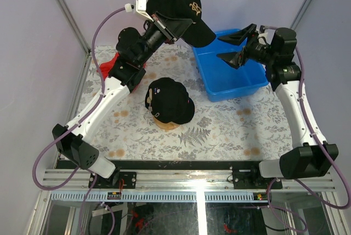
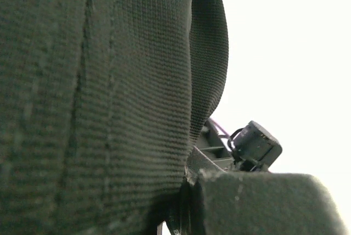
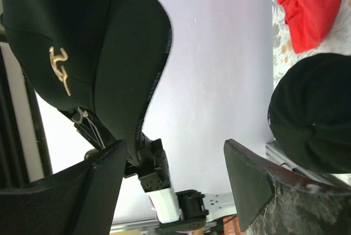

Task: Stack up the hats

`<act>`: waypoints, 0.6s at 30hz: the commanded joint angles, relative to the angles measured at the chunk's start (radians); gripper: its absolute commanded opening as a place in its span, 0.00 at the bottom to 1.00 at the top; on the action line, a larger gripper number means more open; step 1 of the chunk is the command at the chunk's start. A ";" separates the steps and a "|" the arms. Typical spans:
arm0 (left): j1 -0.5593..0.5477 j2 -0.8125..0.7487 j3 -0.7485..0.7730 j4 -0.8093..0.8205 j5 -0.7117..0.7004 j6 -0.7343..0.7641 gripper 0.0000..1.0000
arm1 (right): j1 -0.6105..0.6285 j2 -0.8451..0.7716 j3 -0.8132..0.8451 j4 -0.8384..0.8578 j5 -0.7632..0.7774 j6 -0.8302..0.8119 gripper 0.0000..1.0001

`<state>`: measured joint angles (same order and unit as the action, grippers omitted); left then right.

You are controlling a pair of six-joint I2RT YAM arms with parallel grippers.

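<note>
The robot's left gripper is holding the hat near its brim point(image 1: 190, 22), so next the right gripper takes the brim's tip point(image 1: 209, 38) to free the left gripper for the hat's back edge.
My left gripper point(image 1: 184, 25) is raised high at the back, shut on a black hat point(image 1: 176, 1) with a gold emblem, near its brim. In the left wrist view that hat's fabric point(image 2: 98, 92) fills the left side, against one finger point(image 2: 263, 202). My right gripper point(image 1: 220, 47) stands open just right of the brim, with nothing between its jaws. From the right wrist, the held hat point(image 3: 82, 54) hangs left of the open right gripper point(image 3: 175, 158). A pile of black hats point(image 1: 169, 102) rests on a wooden stand mid-table; the pile's top hat point(image 3: 312, 114) also shows at the right of the right wrist view.
A blue bin point(image 1: 233, 78) sits at the back right, under my right gripper. A red cloth point(image 1: 111, 63) lies at the back left, partly behind my left arm; the red cloth point(image 3: 310, 10) also shows from the right wrist. The floral tablecloth point(image 1: 219, 130) covers the table.
</note>
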<state>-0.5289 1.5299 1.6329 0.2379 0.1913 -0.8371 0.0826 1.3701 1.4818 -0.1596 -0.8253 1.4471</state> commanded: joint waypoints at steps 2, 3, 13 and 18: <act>0.004 -0.017 -0.014 0.196 0.006 -0.051 0.00 | 0.025 -0.036 -0.061 0.310 -0.100 0.279 0.78; 0.004 -0.019 -0.020 0.202 0.005 -0.056 0.00 | 0.033 -0.031 -0.065 0.342 -0.094 0.299 0.78; 0.000 -0.028 -0.080 0.262 0.002 -0.084 0.00 | 0.094 0.001 -0.111 0.486 0.001 0.364 0.73; -0.001 -0.036 -0.114 0.296 -0.001 -0.110 0.00 | 0.100 0.019 -0.115 0.517 0.034 0.358 0.53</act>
<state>-0.5293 1.5284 1.5360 0.4011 0.1951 -0.9272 0.1722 1.3792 1.3613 0.2707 -0.8207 1.7885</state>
